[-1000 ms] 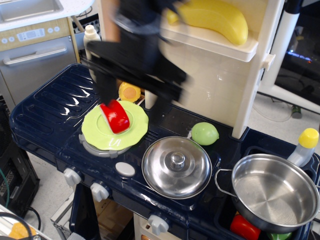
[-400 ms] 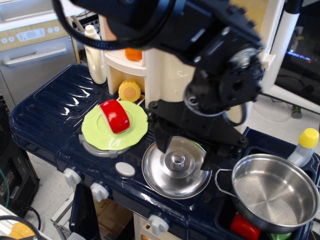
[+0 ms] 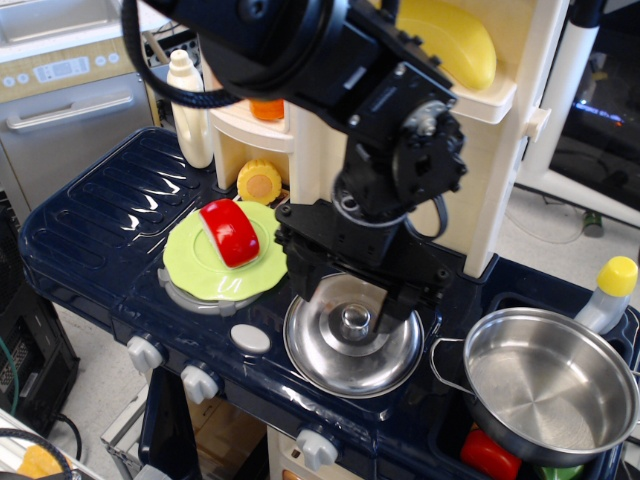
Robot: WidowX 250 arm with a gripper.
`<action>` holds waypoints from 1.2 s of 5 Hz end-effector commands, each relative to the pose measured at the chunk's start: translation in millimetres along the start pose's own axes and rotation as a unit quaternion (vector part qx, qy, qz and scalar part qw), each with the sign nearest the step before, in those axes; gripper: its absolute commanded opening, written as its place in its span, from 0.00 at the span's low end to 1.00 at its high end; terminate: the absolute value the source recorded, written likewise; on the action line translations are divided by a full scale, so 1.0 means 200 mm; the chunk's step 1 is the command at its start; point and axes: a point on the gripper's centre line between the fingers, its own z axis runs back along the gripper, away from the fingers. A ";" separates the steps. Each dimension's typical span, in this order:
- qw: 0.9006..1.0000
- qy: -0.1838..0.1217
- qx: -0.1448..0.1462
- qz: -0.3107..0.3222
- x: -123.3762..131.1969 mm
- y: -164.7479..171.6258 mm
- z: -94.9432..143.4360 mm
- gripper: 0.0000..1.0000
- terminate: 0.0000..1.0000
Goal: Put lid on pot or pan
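My gripper will uncover a matching burner hidden beneath the lid [image 3: 354,338] I lift, because a grey burner ring [image 3: 203,304] peeks out from under the light-green plate.
The shiny round lid [image 3: 352,350] lies flat on the dark blue toy stove, front centre, its small knob [image 3: 355,318] showing. My black gripper [image 3: 352,300] hangs straight over it, open, with one finger [image 3: 303,283] left of the knob and the other [image 3: 400,303] right of it. The fingers are low, at about knob height, not closed on it. The steel pan [image 3: 548,388] with wire loop handles sits empty at the right, apart from the lid.
A light-green plate [image 3: 215,268] with a red piece [image 3: 231,232] sits left of the lid. A cream toy cabinet [image 3: 480,150] with a yellow banana [image 3: 455,38] stands behind. A yellow-capped bottle [image 3: 610,292] stands beyond the pan. Stove knobs [image 3: 199,382] line the front edge.
The arm swung in from the upper left, then shifted slightly left and settled over the lid, bringing the open fingers to either side of the knob. Lid and pan have not moved.
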 end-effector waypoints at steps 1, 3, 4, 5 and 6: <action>1.000 -0.009 -0.017 0.017 0.00 -0.01 -0.08 1.00 0.00; 1.000 -0.008 -0.004 0.029 -0.01 -0.04 -0.07 0.00 0.00; 1.000 -0.001 0.003 0.031 0.00 -0.05 -0.02 0.00 0.00; 0.999 0.013 0.021 0.033 0.01 -0.04 0.09 0.00 0.00; 0.997 0.041 0.047 0.050 0.04 -0.07 0.28 0.00 0.00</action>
